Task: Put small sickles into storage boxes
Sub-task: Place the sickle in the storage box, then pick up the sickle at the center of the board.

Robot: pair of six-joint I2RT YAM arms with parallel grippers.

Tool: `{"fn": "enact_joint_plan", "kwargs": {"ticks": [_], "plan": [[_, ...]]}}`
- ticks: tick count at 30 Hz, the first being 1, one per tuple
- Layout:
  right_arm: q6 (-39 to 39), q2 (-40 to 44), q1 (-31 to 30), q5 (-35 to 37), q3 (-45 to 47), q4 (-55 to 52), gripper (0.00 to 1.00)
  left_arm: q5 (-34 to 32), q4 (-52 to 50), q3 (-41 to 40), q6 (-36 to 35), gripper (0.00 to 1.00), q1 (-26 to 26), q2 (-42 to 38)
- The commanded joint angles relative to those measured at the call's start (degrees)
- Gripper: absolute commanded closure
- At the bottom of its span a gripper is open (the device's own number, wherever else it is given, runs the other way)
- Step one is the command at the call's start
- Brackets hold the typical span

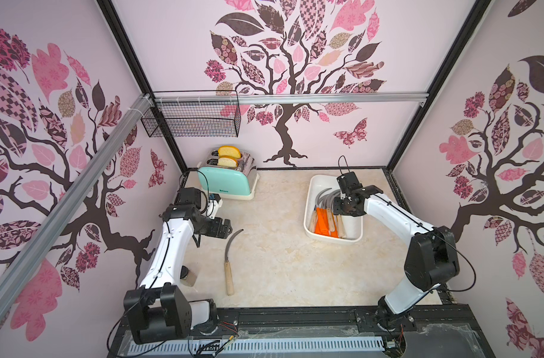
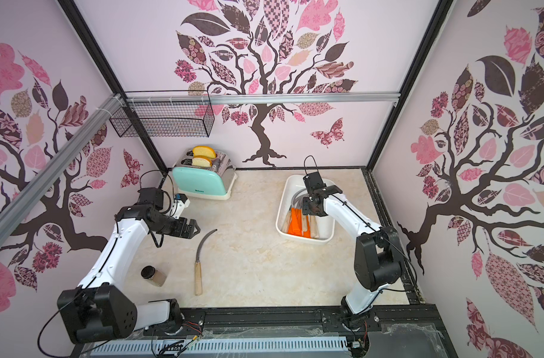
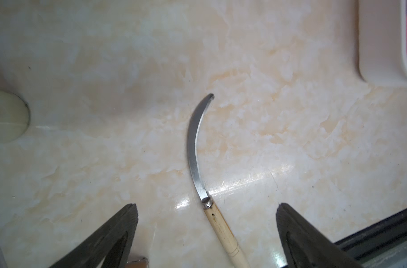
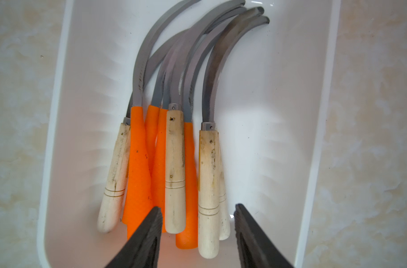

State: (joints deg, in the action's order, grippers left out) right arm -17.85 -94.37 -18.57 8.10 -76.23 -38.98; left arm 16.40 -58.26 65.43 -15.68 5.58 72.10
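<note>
The storage box (image 1: pixel 353 228) is far from my left gripper, so my left gripper should move back and my right gripper should grab the sickle's wooden handle (image 1: pixel 229 278).
One small sickle (image 1: pixel 229 266) (image 2: pixel 198 266) with a pale wooden handle lies alone on the marble table, blade pointing to the back. My left gripper (image 1: pixel 225 227) (image 3: pixel 207 208) hovers open beside its blade tip; in the left wrist view the handle (image 3: pixel 223 232) lies between the spread fingers, untouched. The white storage box (image 1: pixel 318 186) (image 2: pixel 291 187) (image 4: pixel 267 116) stands at the back right. It holds several sickles (image 1: pixel 325 223) (image 4: pixel 174 150) with orange and wooden handles. My right gripper (image 4: pixel 198 208) (image 1: pixel 342 210) hangs open over those handles, holding nothing.
A mint toaster (image 1: pixel 227 183) with two bread slices stands at the back left. A black wire basket (image 1: pixel 191 119) hangs on the wall rail above it. A small jar (image 2: pixel 154 276) stands by the left arm. A black rail (image 1: pixel 295 316) edges the table front.
</note>
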Motion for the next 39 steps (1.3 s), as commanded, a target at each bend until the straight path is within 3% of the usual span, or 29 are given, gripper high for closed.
{"fn": "enact_joint_plan", "kwargs": {"ticks": [1,5,8,14,21,33,39], "plan": [[-2.3,2.1,-2.8,-1.9,-2.8,-2.1,0.46,1.3,5.8,2.9,4.8,0.02,-0.1,-0.7],[-4.2,3.7,-7.2,-1.7,-3.1,-3.3,0.46,5.6,3.1,7.7,6.2,0.05,-0.1,2.5],[-6.0,5.2,-9.4,-3.0,-1.9,-3.1,0.46,4.2,0.6,9.3,6.5,0.08,-0.2,4.5],[-9.1,7.5,-13.9,-3.3,1.1,-2.6,0.46,0.8,0.2,4.1,4.5,0.18,-0.2,1.8],[-11.3,7.9,-16.8,-3.8,3.9,-1.4,0.46,1.1,-3.9,1.2,0.0,0.08,-0.1,0.2],[-13.2,6.3,-23.9,-2.5,2.0,-2.3,0.47,1.4,-2.4,-6.3,-5.6,0.08,-0.2,-4.2],[-14.8,5.1,-27.6,-2.6,1.2,-0.9,0.47,1.7,-2.7,-8.6,-7.3,0.1,-0.3,-2.8]]}}
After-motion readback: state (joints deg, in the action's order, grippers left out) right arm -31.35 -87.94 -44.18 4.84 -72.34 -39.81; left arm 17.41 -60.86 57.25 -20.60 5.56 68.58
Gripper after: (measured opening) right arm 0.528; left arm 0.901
